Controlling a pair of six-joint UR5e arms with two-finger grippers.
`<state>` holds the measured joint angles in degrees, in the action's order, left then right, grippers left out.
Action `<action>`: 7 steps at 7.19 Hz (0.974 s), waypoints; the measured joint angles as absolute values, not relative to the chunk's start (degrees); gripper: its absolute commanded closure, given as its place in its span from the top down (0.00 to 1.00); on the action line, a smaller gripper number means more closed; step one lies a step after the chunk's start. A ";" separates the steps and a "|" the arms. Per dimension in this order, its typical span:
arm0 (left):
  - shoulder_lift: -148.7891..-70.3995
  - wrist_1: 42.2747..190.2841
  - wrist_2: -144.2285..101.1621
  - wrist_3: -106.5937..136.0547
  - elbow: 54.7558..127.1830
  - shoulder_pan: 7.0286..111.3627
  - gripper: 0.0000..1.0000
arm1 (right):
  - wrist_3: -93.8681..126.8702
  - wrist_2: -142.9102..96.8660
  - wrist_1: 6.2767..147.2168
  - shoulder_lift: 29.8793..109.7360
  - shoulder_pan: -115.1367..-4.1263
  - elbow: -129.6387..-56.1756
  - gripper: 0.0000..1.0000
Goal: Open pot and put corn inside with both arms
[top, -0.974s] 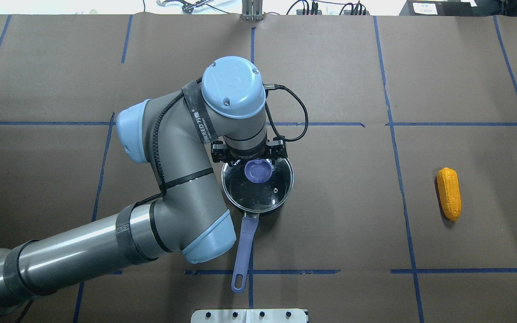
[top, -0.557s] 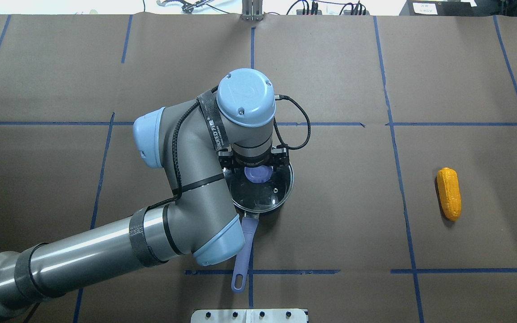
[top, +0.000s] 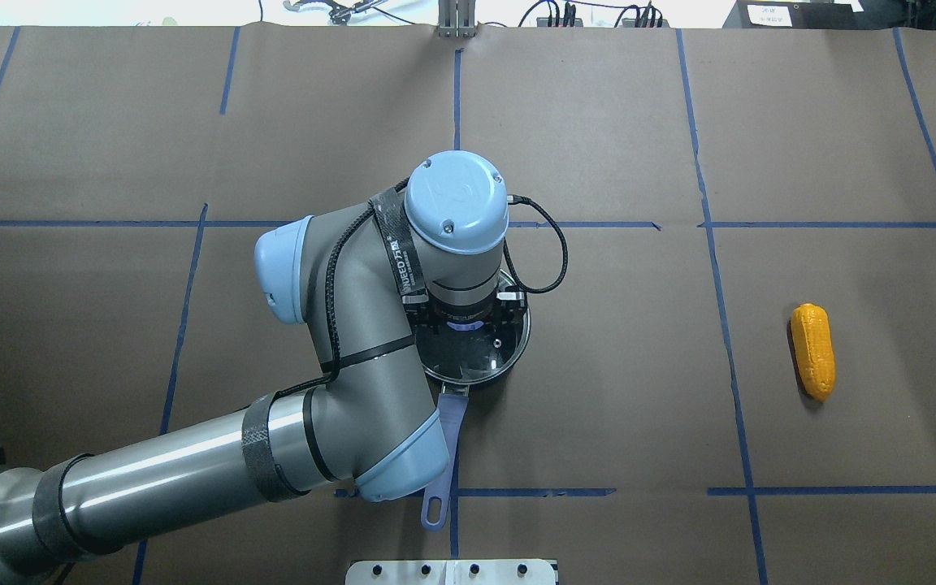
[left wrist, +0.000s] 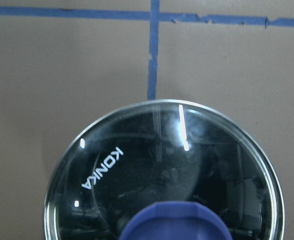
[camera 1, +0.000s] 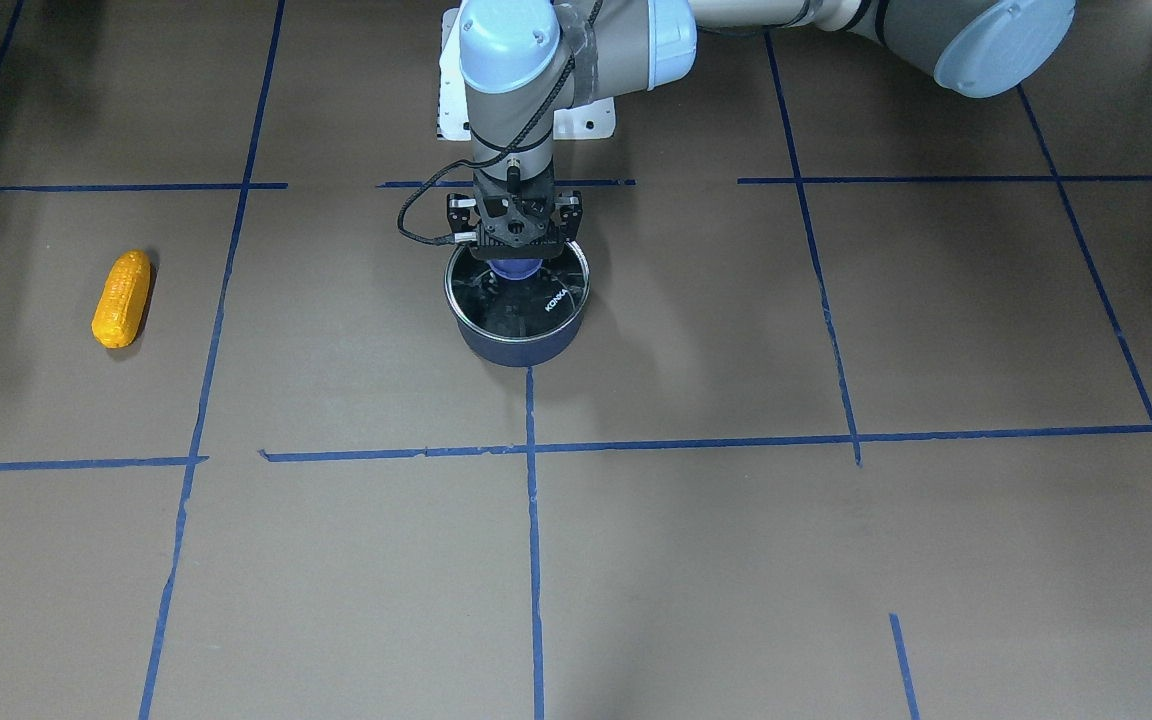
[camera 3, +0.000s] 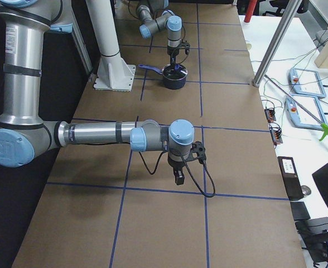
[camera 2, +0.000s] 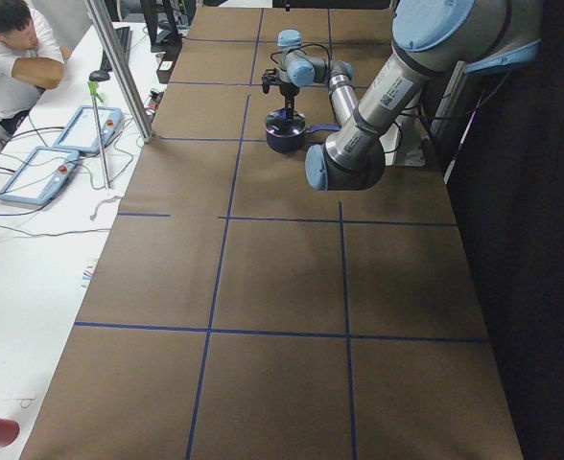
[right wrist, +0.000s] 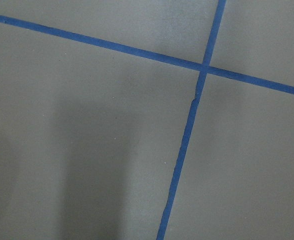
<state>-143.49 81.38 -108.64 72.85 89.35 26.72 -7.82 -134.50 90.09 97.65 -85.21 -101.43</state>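
Note:
I expect the dark navy pot (camera 1: 519,349) to be empty when I take the lid off, because only even darkness can be seen through the glass lid (camera 1: 515,310).
The dark navy pot (camera 1: 516,345) stands mid-table with its glass lid (camera 1: 536,305) on; its purple-blue handle (top: 450,439) points toward the robot. My left gripper (camera 1: 514,262) hangs straight over the lid's purple knob (left wrist: 177,222), open, with one jaw on each side of it. In the overhead view the left gripper (top: 465,326) and wrist hide most of the knob. The orange-yellow corn (top: 812,351) lies flat far to the right, also seen in the front view (camera 1: 122,298). My right gripper (camera 3: 179,177) shows only in the exterior right view, low over bare table; I cannot tell its state.
A white mounting plate (top: 452,571) sits at the table's near edge behind the pot handle. Blue tape lines cross the brown table cover. An operator (camera 2: 13,48) and control tablets (camera 2: 42,172) are on the white side desk beyond the table.
My left arm has moved right and toward the robot and come down over the lid. Its wrist now covers most of the knob. The pot, lid and corn have not moved.

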 measured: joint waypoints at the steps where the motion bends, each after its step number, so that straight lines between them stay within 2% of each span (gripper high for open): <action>1: -143.51 81.38 -108.71 72.86 89.60 26.67 0.14 | -7.82 -134.48 90.09 97.65 -85.23 -101.43 1.00; 5: -143.08 80.75 -108.81 72.82 92.21 26.87 0.09 | -7.75 -134.47 90.09 97.65 -85.21 -101.43 1.00; 7: -139.97 79.65 -108.86 72.54 98.19 27.32 0.09 | -7.75 -134.45 90.09 97.65 -85.23 -101.43 1.00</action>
<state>-139.97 79.65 -108.86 72.54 98.19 27.32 -7.75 -134.45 90.09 97.65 -85.23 -101.43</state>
